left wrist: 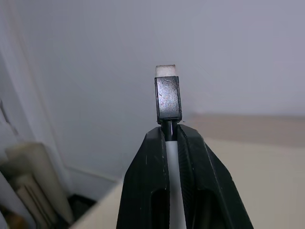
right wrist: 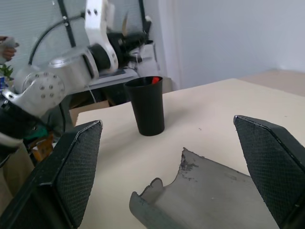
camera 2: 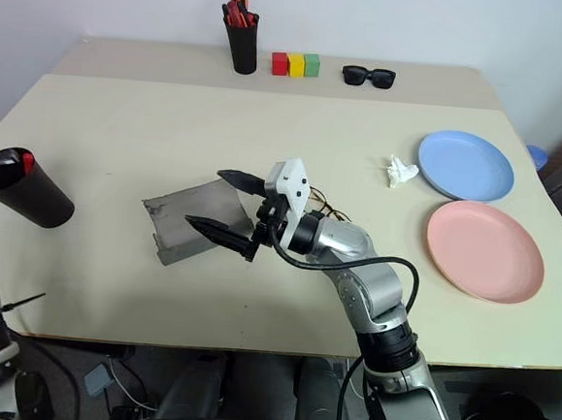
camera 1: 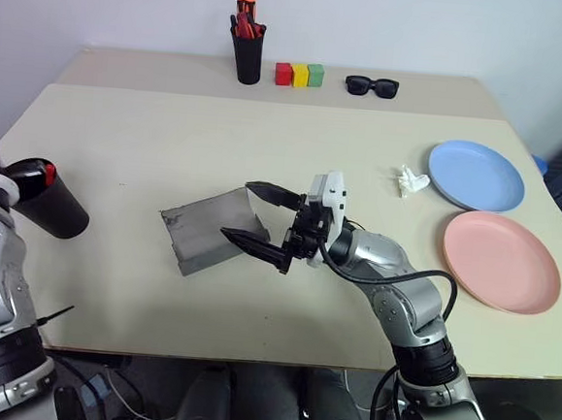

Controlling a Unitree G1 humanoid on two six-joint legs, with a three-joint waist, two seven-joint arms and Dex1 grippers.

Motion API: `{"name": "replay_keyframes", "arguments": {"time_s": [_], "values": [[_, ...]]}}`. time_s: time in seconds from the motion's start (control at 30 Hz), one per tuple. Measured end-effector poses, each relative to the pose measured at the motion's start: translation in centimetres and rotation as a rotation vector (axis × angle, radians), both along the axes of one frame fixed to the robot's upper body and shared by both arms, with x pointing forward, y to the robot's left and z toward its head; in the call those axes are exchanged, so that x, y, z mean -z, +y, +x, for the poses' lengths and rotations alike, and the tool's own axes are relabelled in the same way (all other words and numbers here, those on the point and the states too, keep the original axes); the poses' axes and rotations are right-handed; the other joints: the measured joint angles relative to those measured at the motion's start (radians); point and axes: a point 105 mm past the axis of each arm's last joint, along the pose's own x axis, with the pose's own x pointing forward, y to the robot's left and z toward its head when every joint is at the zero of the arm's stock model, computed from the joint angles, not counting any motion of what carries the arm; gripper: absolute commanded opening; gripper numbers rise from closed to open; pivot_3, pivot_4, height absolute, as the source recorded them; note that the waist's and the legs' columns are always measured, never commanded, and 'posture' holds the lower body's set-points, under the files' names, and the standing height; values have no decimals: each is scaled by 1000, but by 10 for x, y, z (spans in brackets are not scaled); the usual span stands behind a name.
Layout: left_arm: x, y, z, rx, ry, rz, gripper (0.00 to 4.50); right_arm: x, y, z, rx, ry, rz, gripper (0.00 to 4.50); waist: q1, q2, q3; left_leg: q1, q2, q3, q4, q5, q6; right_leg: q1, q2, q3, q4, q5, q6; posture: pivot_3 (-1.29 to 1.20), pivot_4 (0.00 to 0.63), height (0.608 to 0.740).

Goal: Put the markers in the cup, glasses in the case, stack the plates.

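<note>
The grey case lies spread out beside its raised curled edge (right wrist: 147,200). Its flat flap (camera 1: 208,218) will fold over and hide the glasses when I close the case.
My left gripper (left wrist: 169,136) is shut on the white marker, whose black cap (left wrist: 168,98) sticks out past the fingertips, raised off the table at the far left. The black cup (camera 1: 52,207) stands at the table's left edge with the red-capped marker (camera 1: 41,172) inside it. The grey case (camera 1: 206,231) lies mid-table, and my right gripper (camera 1: 237,209) hangs open over its right end with nothing between the fingers. The light blue plate (camera 1: 476,175) and the pink plate (camera 1: 501,261) lie side by side at the right. The glasses are mid-table, partly hidden by my right arm.
A narrow black pot of orange-red pens (camera 1: 247,47), three coloured blocks (camera 1: 299,74) and black sunglasses (camera 1: 372,85) line the far edge. A crumpled white scrap (camera 1: 412,181) lies just left of the blue plate.
</note>
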Motion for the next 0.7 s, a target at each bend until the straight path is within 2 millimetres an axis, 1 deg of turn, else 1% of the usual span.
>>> {"name": "replay_keyframes", "arguments": {"time_s": [0.13, 0.23, 0.3, 0.33, 0.37, 0.5, 0.57, 0.63, 0.67, 0.7], "values": [[7, -3, 2, 5, 13, -17, 48, 1, 0, 1, -4, 4, -4, 4500, -6, 0, 0, 0, 0, 0, 0, 0, 0, 0, 0, 0, 0, 0, 0, 0, 150, 740], [13, -3, 1, -4, 29, -21, 1195, 1, 0, 1, -4, 4, -4, 4500, -7, 0, 0, 1, 0, 0, -1, 0, 0, 0, 0, 0, 0, 0, 0, 0, 150, 740], [16, -3, 1, -10, 34, -34, 2159, 1, 0, 1, -3, 4, -4, 4500, -6, 0, 0, 1, 0, 0, -1, 0, 0, 0, 0, 0, 0, 0, 0, 0, 150, 740], [17, -3, 1, -14, 33, -35, 2738, 1, 0, 1, -2, 5, -4, 4500, -6, 0, 0, 1, 0, 0, -1, 0, 0, 0, 0, 0, 0, 0, 0, 0, 150, 740], [16, -2, 1, -18, 31, -36, 3188, 1, 0, 1, -1, 5, -4, 4500, -6, 0, 0, 1, 0, 0, -1, 0, 0, 0, 0, 0, 0, 0, 0, 0, 150, 740], [12, -2, 1, -25, 5, -33, 3188, 2, 0, 2, 6, 6, -6, 4500, -6, 0, 0, 1, 0, 0, -1, 0, 0, 0, 0, 0, 0, 0, 0, 0, 150, 740], [1, -7, 4, 2, -47, -33, 3188, 2, -1, 2, 12, 7, -8, 4500, -4, 0, 0, 1, 0, 0, -1, 0, 0, 0, 0, 0, 0, 0, 0, 0, 150, 740], [-11, -16, 9, 71, -95, -33, 3188, 2, -2, 3, 19, 8, -12, 4500, -4, 0, 0, 0, 0, 0, -1, 0, 0, 0, 0, 0, -1, 0, 0, 0, 150, 740], [-17, -27, 13, 139, -112, -29, 3188, 3, -3, 4, 25, 8, -14, 4500, -3, 0, 0, 0, 0, 0, -1, 0, 0, 0, 0, 0, -1, 0, 0, 0, 150, 740], [-21, -40, 16, 216, -120, -20, 3458, 3, -3, 4, 28, 7, -16, 4500, -4, 0, 0, 0, 0, 0, -1, 0, 0, 0, 0, 0, -1, 0, 0, 0, 150, 740]]}}
